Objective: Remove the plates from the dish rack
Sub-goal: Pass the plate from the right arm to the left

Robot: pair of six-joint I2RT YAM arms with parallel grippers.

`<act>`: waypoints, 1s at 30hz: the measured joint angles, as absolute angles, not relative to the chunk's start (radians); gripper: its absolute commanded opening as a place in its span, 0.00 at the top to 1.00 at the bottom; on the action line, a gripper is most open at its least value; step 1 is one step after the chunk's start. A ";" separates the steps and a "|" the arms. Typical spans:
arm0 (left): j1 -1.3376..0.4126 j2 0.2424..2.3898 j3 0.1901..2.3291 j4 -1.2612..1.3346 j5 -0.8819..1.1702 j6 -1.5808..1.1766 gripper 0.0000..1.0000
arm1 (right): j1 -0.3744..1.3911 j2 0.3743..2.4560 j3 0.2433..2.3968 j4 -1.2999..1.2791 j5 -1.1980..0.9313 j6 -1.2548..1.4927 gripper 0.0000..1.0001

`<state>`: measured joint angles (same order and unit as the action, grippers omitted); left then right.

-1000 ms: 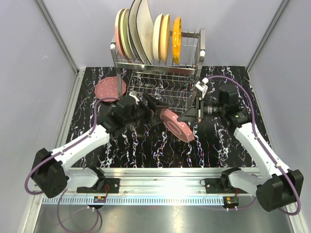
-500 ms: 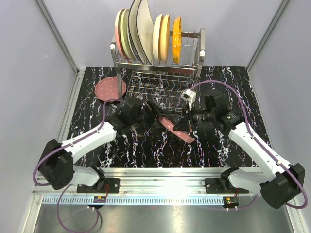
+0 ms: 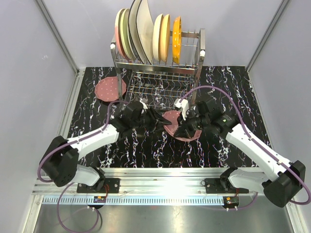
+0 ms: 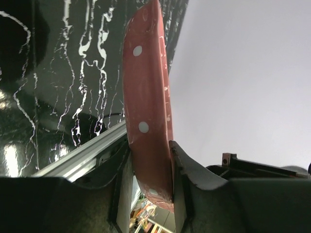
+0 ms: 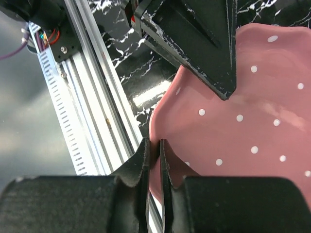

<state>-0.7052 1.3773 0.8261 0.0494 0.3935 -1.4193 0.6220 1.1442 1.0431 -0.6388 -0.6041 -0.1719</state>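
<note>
I should let go of the held plate's rim (image 5: 155,127) with my right gripper before my left gripper stacks the plate there, because the second plate (image 3: 109,89) is lying on my left gripper's side.
A speckled maroon-pink plate (image 3: 172,125) hangs over the dark marble table, in front of the dish rack (image 3: 156,73). My left gripper (image 3: 163,121) grips its left rim, and in the left wrist view the plate's edge (image 4: 146,97) fills the gap between the fingers of the left gripper (image 4: 149,143). My right gripper (image 3: 183,128) is shut on the near rim, close to the left gripper. The right wrist view shows the right gripper (image 5: 154,144) pinching the dotted plate (image 5: 243,126). Several plates stand upright on the rack's top tier: pink-and-cream (image 3: 119,29), cream square (image 3: 141,22), cream round (image 3: 160,31), orange (image 3: 176,34).
A second speckled maroon-pink plate (image 3: 110,88) lies flat on the table left of the rack. The rack's lower wire tier (image 3: 160,90) sits just behind both grippers. An aluminium rail (image 3: 160,182) runs along the near edge. Grey walls close in on both sides.
My right arm turned the plate over nearly in place, laying it flatter. My left gripper moved up to the plate and shut on its rim.
</note>
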 measured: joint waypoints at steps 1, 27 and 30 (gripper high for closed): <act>-0.705 1.380 0.810 0.084 0.403 -1.418 0.97 | 0.623 1.144 1.043 -0.649 -0.600 -0.181 1.00; -0.701 1.477 0.631 0.552 0.586 -1.306 1.00 | 0.618 1.084 1.102 -0.640 -0.648 -0.286 0.15; -0.698 1.475 0.628 0.523 0.588 -1.270 1.00 | 0.593 1.065 1.107 -0.645 -0.665 -0.313 0.10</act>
<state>-0.6983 1.4750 0.6277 0.5228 0.5880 -1.2701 0.5926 1.0645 1.1069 -0.6445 -0.6651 -0.3126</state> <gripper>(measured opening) 0.319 0.873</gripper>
